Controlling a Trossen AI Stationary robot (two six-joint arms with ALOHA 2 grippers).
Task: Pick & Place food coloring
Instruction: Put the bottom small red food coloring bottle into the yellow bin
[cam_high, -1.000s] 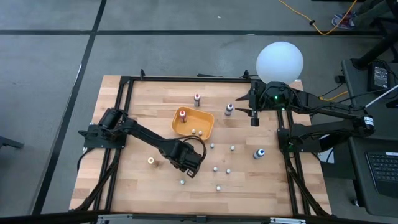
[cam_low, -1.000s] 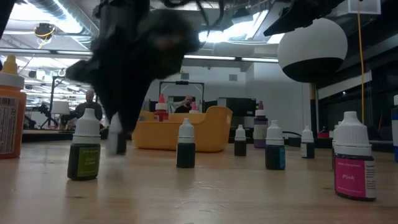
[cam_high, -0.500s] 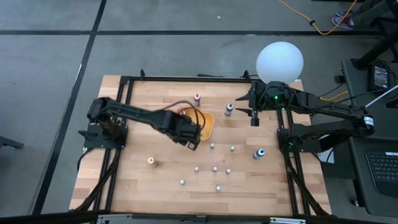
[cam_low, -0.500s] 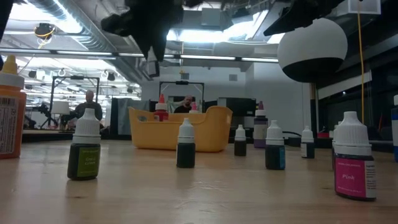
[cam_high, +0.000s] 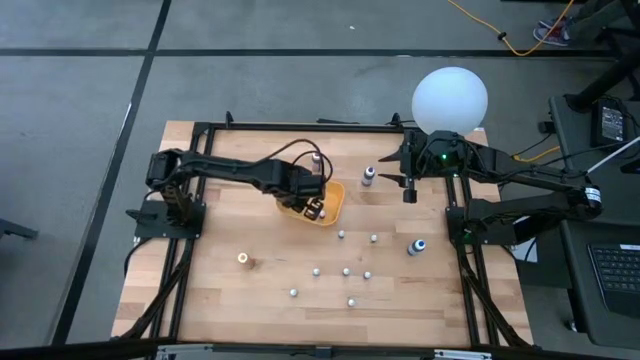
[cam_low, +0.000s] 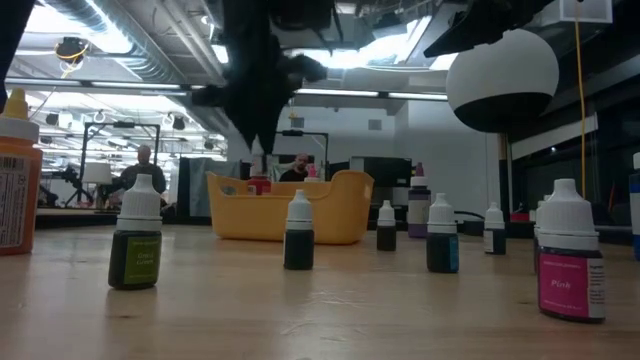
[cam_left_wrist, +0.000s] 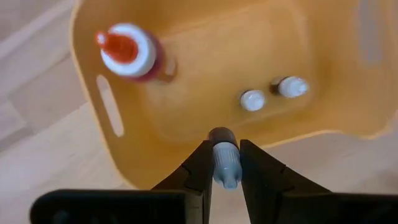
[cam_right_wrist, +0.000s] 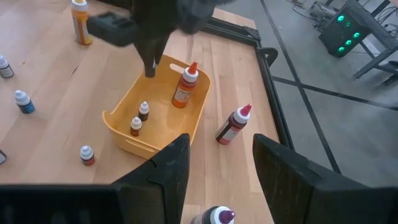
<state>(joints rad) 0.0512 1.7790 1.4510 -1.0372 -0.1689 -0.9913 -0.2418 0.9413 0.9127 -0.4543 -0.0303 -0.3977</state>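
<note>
The tiny bottle's dark body (cam_left_wrist: 222, 135) is lowest, and the open tray's bottom (cam_left_wrist: 194, 111) is beside the red-tipped bottle. My left gripper should keep lowering and let go there.
My left gripper (cam_high: 312, 203) hangs over the orange tray (cam_high: 335, 212), shut on a tiny food coloring bottle (cam_left_wrist: 224, 155) with a pale cap. In the tray stand a larger red-tipped bottle (cam_left_wrist: 132, 53) and two tiny bottles (cam_left_wrist: 252, 100). Several more tiny bottles (cam_high: 346, 271) stand upright on the wooden table near the tray. My right gripper (cam_high: 409, 192) waits open above the table's far right part, its fingers (cam_right_wrist: 168, 171) apart with nothing between them. My left gripper pinches the tiny bottle's pale cap (cam_left_wrist: 226, 167) between its two fingers, one on each side. The fingers come from above, pointing steeply down. The bottle hangs roughly upright below them, its dark body (cam_left_wrist: 222, 135) lowest, lifted clear above the tray's near wall.
A maroon-topped bottle (cam_high: 368, 176) and a blue-topped one (cam_high: 416, 245) stand right of the tray. A yellow-topped bottle (cam_high: 243, 258) stands alone at the near left. A white globe lamp (cam_high: 450, 98) sits at the far right corner. A black frame (cam_high: 205, 140) borders the table.
My left gripper has risen from the table's middle and swung toward the far edge, ending over the orange tray. It has stayed shut on the tiny bottle, which went up with it, clear of the table.
</note>
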